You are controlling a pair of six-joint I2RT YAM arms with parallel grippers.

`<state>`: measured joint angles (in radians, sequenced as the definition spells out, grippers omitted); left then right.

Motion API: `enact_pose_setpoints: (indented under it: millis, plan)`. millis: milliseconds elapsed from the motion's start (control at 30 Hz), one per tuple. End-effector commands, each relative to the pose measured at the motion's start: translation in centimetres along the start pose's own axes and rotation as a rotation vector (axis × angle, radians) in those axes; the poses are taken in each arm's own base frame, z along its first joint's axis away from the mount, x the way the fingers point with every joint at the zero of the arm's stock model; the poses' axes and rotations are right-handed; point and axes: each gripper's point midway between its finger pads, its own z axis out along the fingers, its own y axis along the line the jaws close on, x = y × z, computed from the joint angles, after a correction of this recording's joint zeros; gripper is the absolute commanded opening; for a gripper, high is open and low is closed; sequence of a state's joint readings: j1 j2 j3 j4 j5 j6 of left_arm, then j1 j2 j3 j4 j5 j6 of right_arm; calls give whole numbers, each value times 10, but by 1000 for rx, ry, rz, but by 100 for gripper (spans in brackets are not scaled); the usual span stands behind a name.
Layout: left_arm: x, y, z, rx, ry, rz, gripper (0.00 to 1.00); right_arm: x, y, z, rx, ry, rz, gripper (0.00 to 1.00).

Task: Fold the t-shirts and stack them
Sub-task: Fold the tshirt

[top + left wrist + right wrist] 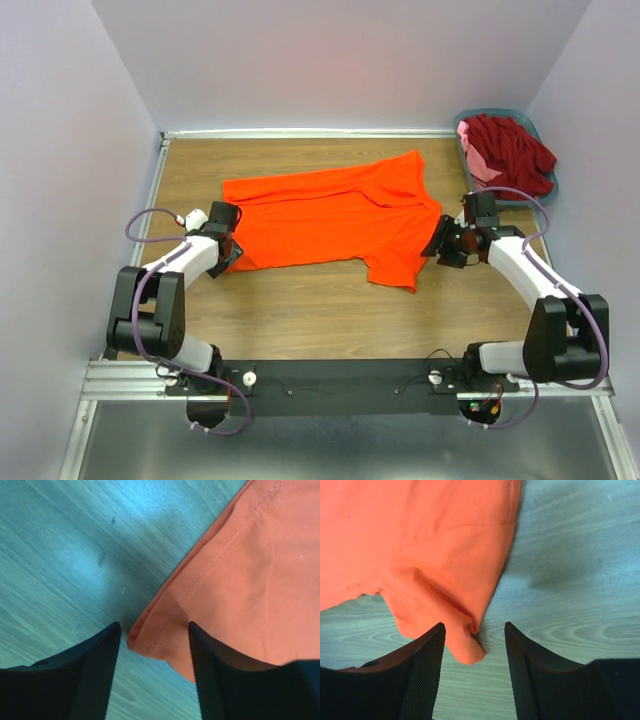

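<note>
The orange t-shirt's sleeve (394,270) sticks out past the t-shirt's near edge, so the robot's right gripper should first grab the sleeve's bunched tip (470,651) and fold it in toward the t-shirt's body.
A bright orange t-shirt (330,215) lies spread on the wooden table, partly doubled over along its far edge. My left gripper (234,256) sits at its near-left corner. In the left wrist view the gripper (154,627) is open, and the stitched hem corner of the orange shirt (250,580) lies between its dark fingers (95,665). My right gripper (440,243) is at the shirt's right edge. It (474,626) is also open, with a bunched tip of the orange fabric (420,540) resting on the wood between its fingers (422,670). A dark red t-shirt (515,150) and a pink one (475,155) are heaped together.
The grey-blue basket (553,188) holding the red and pink shirts stands at the far right corner against the wall. White walls close in the table (300,320) on three sides. Bare wood lies between the orange shirt and the arm bases.
</note>
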<state>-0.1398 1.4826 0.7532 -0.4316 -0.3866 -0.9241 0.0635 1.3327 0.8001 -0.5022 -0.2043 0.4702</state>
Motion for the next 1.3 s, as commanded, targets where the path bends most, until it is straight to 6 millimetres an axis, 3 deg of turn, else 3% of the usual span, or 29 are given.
enact_pose_setpoints:
  millis: [0, 133, 233, 333, 667, 867, 967, 1067, 1100, 1167, 1200, 1267]
  plan:
    - [12, 8, 9, -32, 25, 12, 60, 15, -6, -7, 13, 42, 4, 59]
    - [16, 11, 9, -29, 37, 28, 39, 30, -8, -6, 22, 75, 23, 59]
    - [16, 10, 9, -22, 42, 44, 13, 42, -7, -4, 21, 98, 42, 60]
    - [15, 7, 7, -9, 43, 59, 1, 49, -4, 0, 13, 116, 51, 59]
    - [3, 3, -5, 31, 1, 84, 0, 80, 16, 16, -44, 182, -44, 59]
    - [-3, 2, -9, 42, -21, 87, 0, 100, 8, 26, 8, 230, -59, 58]
    - [-4, 1, -9, 43, -22, 94, 0, 99, 3, 29, 32, 226, -71, 49]
    - [-5, 0, -9, 46, -25, 100, 0, 92, 5, 28, 38, 205, -89, 27]
    - [-6, -1, -10, 47, -28, 100, 0, 81, 12, 24, 26, 180, -103, 15]
    - [-9, -1, -12, 49, -38, 101, 0, 72, 12, 18, 63, 173, -123, 4]
    - [-10, 0, -12, 47, -42, 105, 0, 56, 23, 13, 56, 142, -162, 1]
    - [-14, -1, -13, 46, -57, 111, 0, 51, 20, 10, 121, 171, -205, 0]
